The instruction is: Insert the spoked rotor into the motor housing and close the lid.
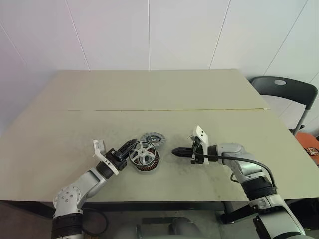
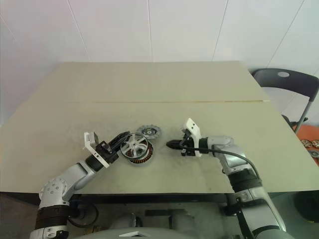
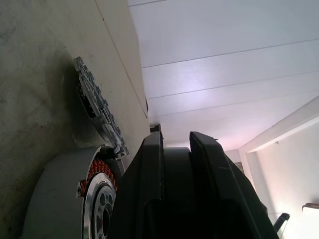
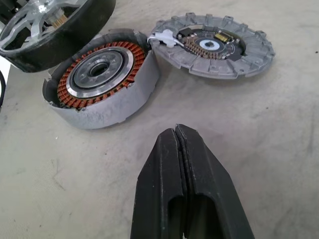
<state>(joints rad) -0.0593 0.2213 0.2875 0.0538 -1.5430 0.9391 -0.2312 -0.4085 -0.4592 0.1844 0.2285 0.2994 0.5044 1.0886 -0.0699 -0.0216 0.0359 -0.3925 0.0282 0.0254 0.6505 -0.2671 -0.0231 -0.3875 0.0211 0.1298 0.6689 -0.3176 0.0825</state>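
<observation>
My left gripper has hold of the tilted spoked rotor by its rim. Next, I bring the rotor down onto the motor housing [image 1: 150,166], open, and settle it from above.
The spoked rotor [image 1: 142,153], a black ring with silver spokes, hangs tilted just over the motor housing [image 1: 151,165]. My left gripper [image 1: 129,148] is shut on the rotor's left rim. In the right wrist view the housing [image 4: 99,82] sits uncovered, its copper windings ringing a silvery centre, with the rotor [image 4: 55,22] above its far edge. The ribbed grey lid [image 1: 152,138] lies flat on the table just behind the housing. My right gripper [image 1: 175,152] is shut and empty, pointing left at the housing from a short distance to its right.
The beige table [image 1: 75,124] has a seam [image 1: 199,109] running across its middle. A dark chair [image 1: 285,92] stands beyond the table's right corner, with an orange object [image 1: 312,147] on the floor near it.
</observation>
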